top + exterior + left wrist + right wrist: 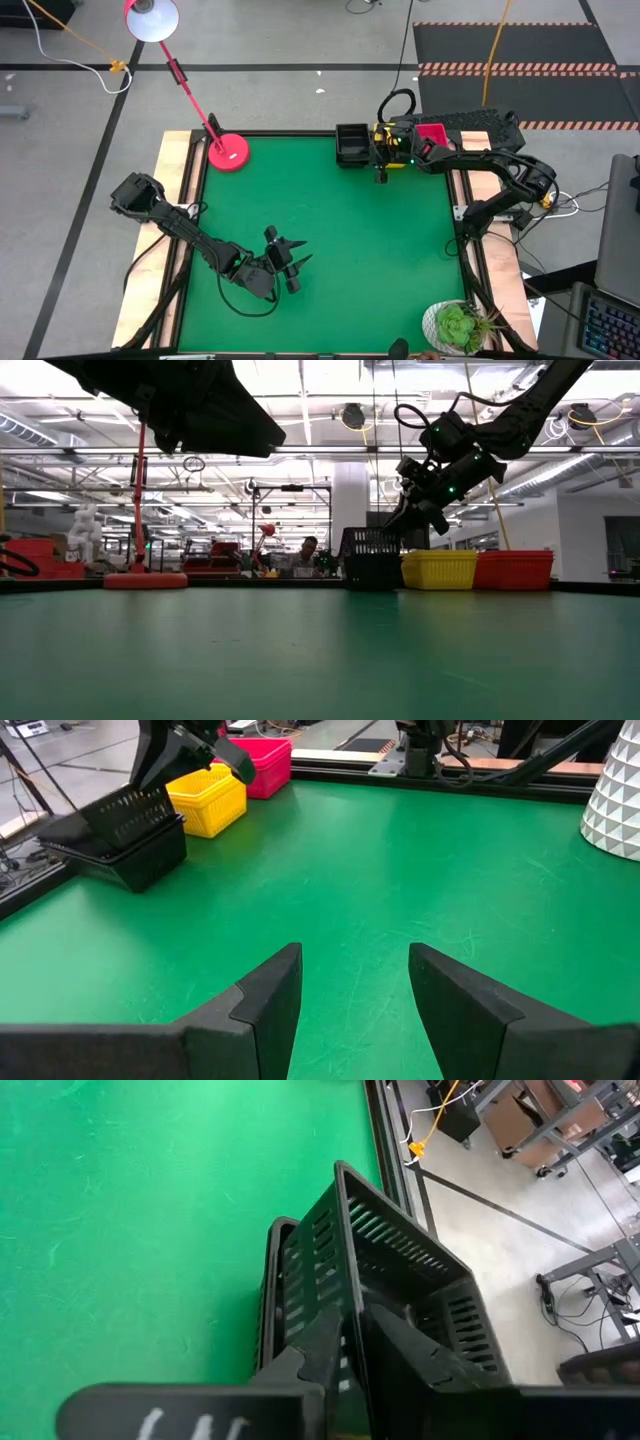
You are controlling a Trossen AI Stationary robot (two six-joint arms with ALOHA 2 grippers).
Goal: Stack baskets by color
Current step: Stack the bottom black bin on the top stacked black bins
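Observation:
I can see that the upper black basket (367,542) sits at a slant in the lower black basket with its held side high, so I should keep my right gripper closed on that side (352,1270) and lower it next.
At the table's far edge, a black basket (140,860) sits on the mat. A second black basket (112,812) lies tilted in it. A yellow basket (438,570) and a red-pink basket (512,570) stand to their right. My right gripper (352,1342) is shut on the tilted black basket, above the yellow one (385,140). My left gripper (355,990) hovers open over the mat near the front left (288,262), with nothing between its fingers. My right gripper pinches a slotted side wall (348,1295) of the upper black basket, one finger inside the basket and one outside. It comes from the table's right, slanting down. The basket is tilted, its held side raised and its other side down in the lower black basket (275,1280).
A red lamp base (229,152) with its slanting stem stands at the far left corner. A potted plant (458,325) is at the near right corner. The green mat (340,220) between the arms is bare.

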